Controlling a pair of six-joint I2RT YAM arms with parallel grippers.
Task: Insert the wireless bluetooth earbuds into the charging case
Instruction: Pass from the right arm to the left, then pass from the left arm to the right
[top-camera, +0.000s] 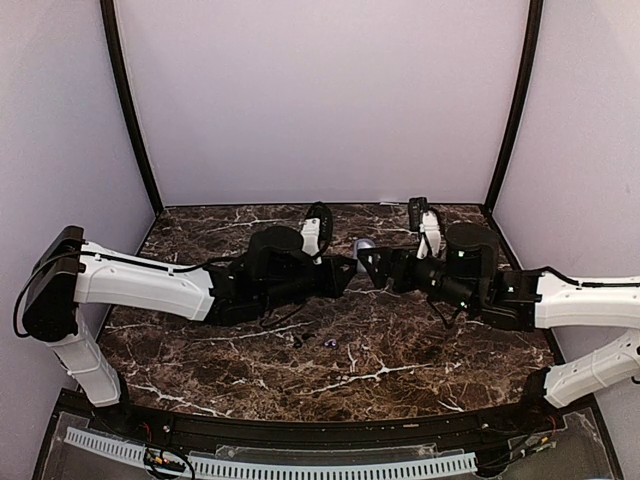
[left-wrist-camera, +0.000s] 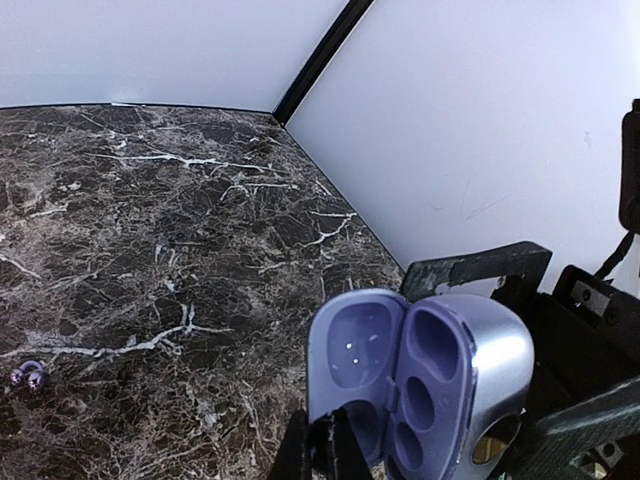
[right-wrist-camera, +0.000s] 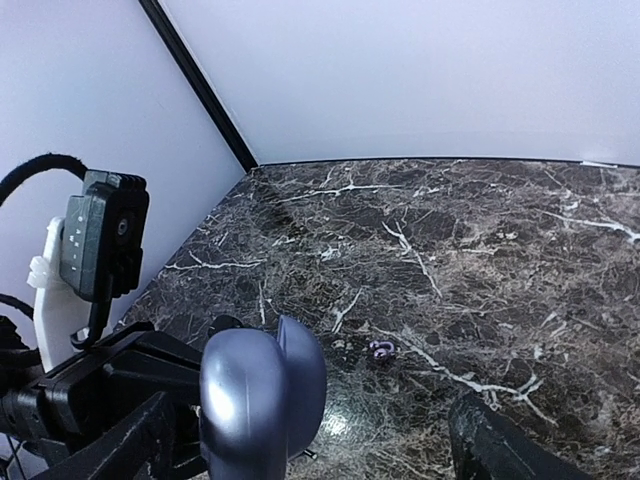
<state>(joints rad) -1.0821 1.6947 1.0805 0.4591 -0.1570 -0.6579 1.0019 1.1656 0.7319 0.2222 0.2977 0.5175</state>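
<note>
Next, I turn the case with my left gripper until the case body's rounded bottom faces my right gripper's open fingers, since the case body (left-wrist-camera: 492, 375) sits slanted to them.
The charging case (left-wrist-camera: 440, 385) is pale purple, open and held above the table, its lid (left-wrist-camera: 355, 345) swung left and its sockets empty. My left gripper (left-wrist-camera: 322, 452) is shut on the lid's lower rim. My right gripper (right-wrist-camera: 315, 425) is open, its fingers (right-wrist-camera: 490, 445) standing wide on either side of the case body (right-wrist-camera: 262, 400) without pressing it. In the top view the case (top-camera: 363, 245) sits between the left gripper (top-camera: 347, 271) and the right gripper (top-camera: 373, 268). One pale purple earbud (right-wrist-camera: 381, 349) lies on the marble (top-camera: 330, 342), also seen from the left wrist as an earbud (left-wrist-camera: 28, 376).
The dark marble table (top-camera: 250, 370) is closed in by pale walls (top-camera: 320, 100) with black corner posts. A small dark bit (top-camera: 300, 340) lies near the earbud; what it is cannot be told. The left arm's camera housing (right-wrist-camera: 103, 235) stands close to the case.
</note>
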